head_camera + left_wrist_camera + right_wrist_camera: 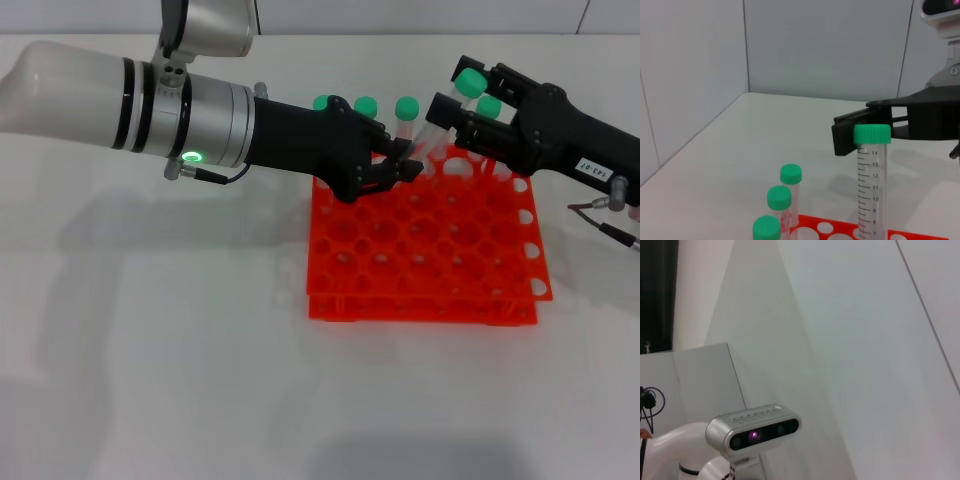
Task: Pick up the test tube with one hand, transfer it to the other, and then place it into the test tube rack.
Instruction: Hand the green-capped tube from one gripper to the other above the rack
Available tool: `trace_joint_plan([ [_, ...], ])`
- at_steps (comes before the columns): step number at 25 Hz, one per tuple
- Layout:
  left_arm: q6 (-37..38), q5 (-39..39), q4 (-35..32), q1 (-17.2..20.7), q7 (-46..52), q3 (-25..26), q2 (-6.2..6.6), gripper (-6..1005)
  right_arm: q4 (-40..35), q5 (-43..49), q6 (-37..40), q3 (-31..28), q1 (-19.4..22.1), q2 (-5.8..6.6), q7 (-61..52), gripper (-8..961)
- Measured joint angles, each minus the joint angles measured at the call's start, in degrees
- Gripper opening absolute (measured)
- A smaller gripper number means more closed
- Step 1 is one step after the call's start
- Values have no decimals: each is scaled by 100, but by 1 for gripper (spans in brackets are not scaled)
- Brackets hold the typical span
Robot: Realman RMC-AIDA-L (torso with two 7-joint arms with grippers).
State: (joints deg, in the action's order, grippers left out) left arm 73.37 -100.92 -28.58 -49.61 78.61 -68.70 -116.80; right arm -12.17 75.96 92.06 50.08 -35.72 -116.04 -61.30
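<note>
My left gripper is covering the test tube's lower end, and that end has to go into the rack. So my right gripper should grab the green cap before my left gripper moves away.
The test tube is a clear tube with a green cap, tilted above the back of the orange-red test tube rack. My left gripper, on the white-and-silver arm with the green ring, is shut on the tube's lower end. My right gripper, with the white label sticker, is at the tube's capped end. In the left wrist view the tube stands upright with the right gripper at its cap, above the rack. The right wrist view shows neither tube nor rack.
Several other green-capped tubes stand in the rack's back row, one of them under my right gripper. Three of them show in the left wrist view. White table surrounds the rack. Grey walls stand behind.
</note>
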Motion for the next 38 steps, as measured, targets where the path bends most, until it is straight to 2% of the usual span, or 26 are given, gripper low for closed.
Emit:
trace_joint_plan([
  [12,2,3,2,17,-21,-4,-47,312,15,-57,-6,-15,24,2,61,720],
  [23,1,3,2,20,-20,1,-58,326,22,-119,-183,6,20,-6,91,575],
  [28,2,2,2,3,-22,-2,-62,332,22,-121,-233,-21,23,-6,90,461],
  [33,-5,1,2,-6,-18,-2,-69,338,22,-176,-293,-7,24,-7,92,278],
  [38,-26,5,2,-6,69,11,-83,344,22,-198,-321,-10,23,-6,92,248],
])
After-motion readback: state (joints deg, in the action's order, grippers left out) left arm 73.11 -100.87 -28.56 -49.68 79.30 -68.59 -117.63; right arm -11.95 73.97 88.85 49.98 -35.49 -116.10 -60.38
